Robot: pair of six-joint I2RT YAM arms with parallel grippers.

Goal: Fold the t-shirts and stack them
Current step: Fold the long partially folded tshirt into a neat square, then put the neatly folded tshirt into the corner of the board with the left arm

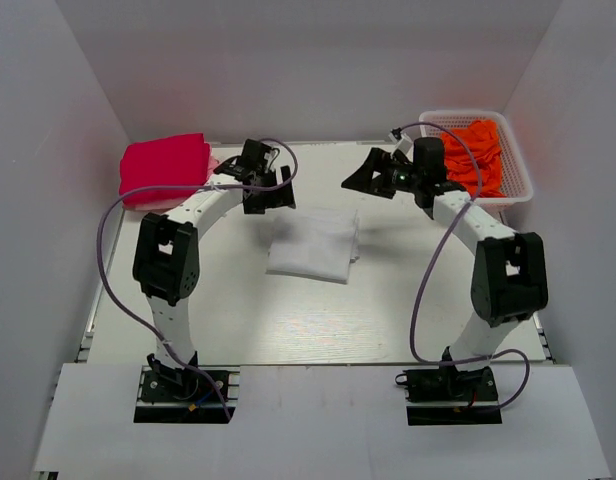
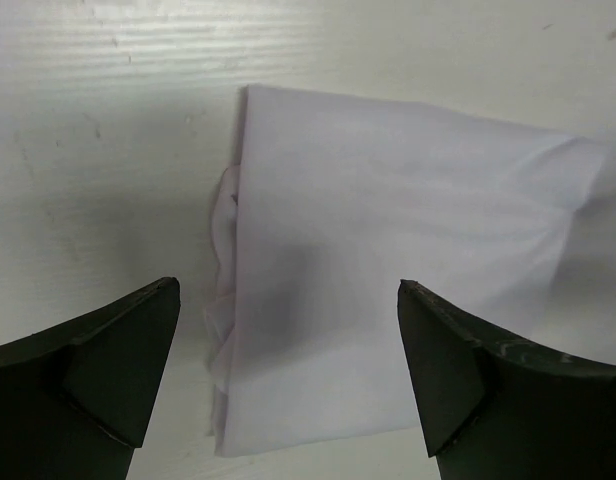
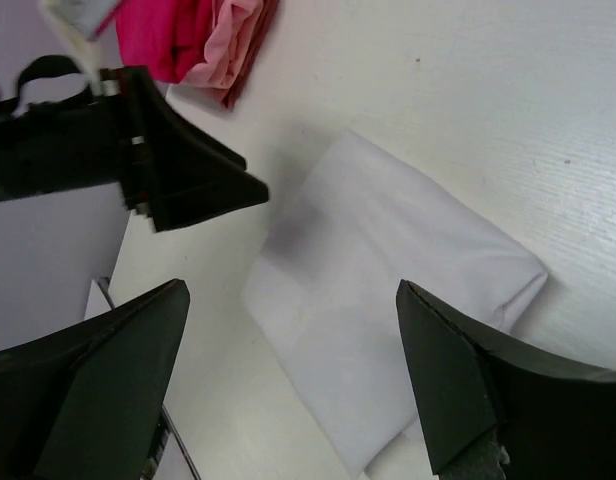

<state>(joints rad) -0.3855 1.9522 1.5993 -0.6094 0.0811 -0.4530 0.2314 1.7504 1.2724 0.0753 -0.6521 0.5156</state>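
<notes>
Inner layers point(image 2: 223, 235) show along the folded edge of the white t-shirt point(image 1: 313, 244). The white t-shirt will droop but stay folded when I pick it up there.
A folded white t-shirt point(image 1: 313, 243) lies flat in the middle of the table; it also shows in the left wrist view point(image 2: 388, 270) and the right wrist view point(image 3: 388, 300). A folded crimson-pink t-shirt point(image 1: 164, 168) with a paler pink one point(image 3: 226, 55) under it sits at the back left. Orange t-shirts point(image 1: 480, 155) fill the basket. My left gripper point(image 1: 271, 195) is open and empty, just above the white shirt's far left edge. My right gripper point(image 1: 366, 176) is open and empty, above the table beyond the shirt's far right corner.
A white plastic lattice basket point(image 1: 518, 170) stands at the back right. White walls close in the table on the left, back and right. Purple cables loop from both arms. The left gripper's fingers point(image 3: 188, 175) show in the right wrist view.
</notes>
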